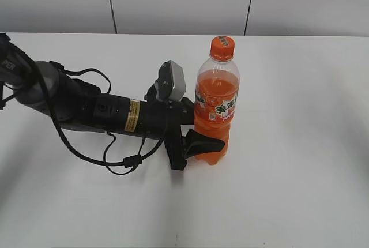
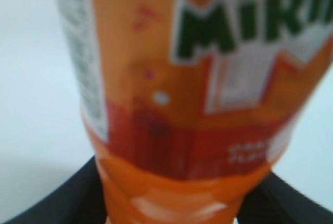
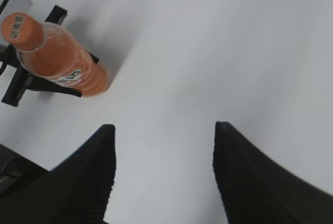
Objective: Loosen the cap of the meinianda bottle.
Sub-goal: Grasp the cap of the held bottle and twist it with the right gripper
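My left gripper [image 1: 196,143] is holding the bottle's lower body tight, so I expect the orange cap [image 1: 222,48] to turn by itself while the bottle stays still as I twist the cap.
The meinianda bottle [image 1: 216,106] stands upright on the white table, full of orange drink, with its orange cap [image 1: 222,47] on top. My left gripper [image 1: 202,142] is shut on the bottle's lower body from the left. In the left wrist view the bottle [image 2: 192,104] fills the frame, with black fingers on both sides of it at the bottom. My right gripper [image 3: 164,130] is open and empty, high above the table; it does not show in the exterior view. The right wrist view shows the bottle [image 3: 67,67] and its cap [image 3: 21,30] at the upper left.
The white table [image 1: 300,173] stretches around the bottle. The left arm with its cables [image 1: 86,109] lies across the left side of the table. A grey panelled wall [image 1: 179,0] stands behind the table's far edge.
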`<action>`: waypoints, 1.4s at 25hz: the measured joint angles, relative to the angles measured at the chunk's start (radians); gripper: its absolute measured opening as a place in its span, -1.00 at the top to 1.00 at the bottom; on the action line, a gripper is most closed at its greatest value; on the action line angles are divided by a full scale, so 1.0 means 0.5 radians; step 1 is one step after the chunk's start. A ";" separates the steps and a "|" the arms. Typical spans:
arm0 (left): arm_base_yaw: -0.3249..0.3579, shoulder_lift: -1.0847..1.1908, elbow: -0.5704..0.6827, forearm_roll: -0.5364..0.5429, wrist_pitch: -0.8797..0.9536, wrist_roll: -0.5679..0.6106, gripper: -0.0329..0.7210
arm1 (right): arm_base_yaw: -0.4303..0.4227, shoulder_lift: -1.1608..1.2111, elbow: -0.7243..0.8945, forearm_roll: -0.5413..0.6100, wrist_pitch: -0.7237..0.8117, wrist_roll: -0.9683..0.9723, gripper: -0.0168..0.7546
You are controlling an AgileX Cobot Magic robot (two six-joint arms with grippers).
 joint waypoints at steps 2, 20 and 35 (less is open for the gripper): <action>-0.002 -0.001 0.000 0.000 0.009 0.006 -0.17 | 0.134 0.062 -0.003 -0.042 0.000 0.031 -0.20; -0.006 -0.004 -0.003 -0.002 0.042 0.043 -0.17 | 0.764 0.762 -0.470 -0.105 0.002 0.444 -0.19; -0.012 -0.004 -0.003 -0.014 0.050 0.042 -0.17 | 0.823 0.916 -0.472 -0.143 0.002 0.546 -0.19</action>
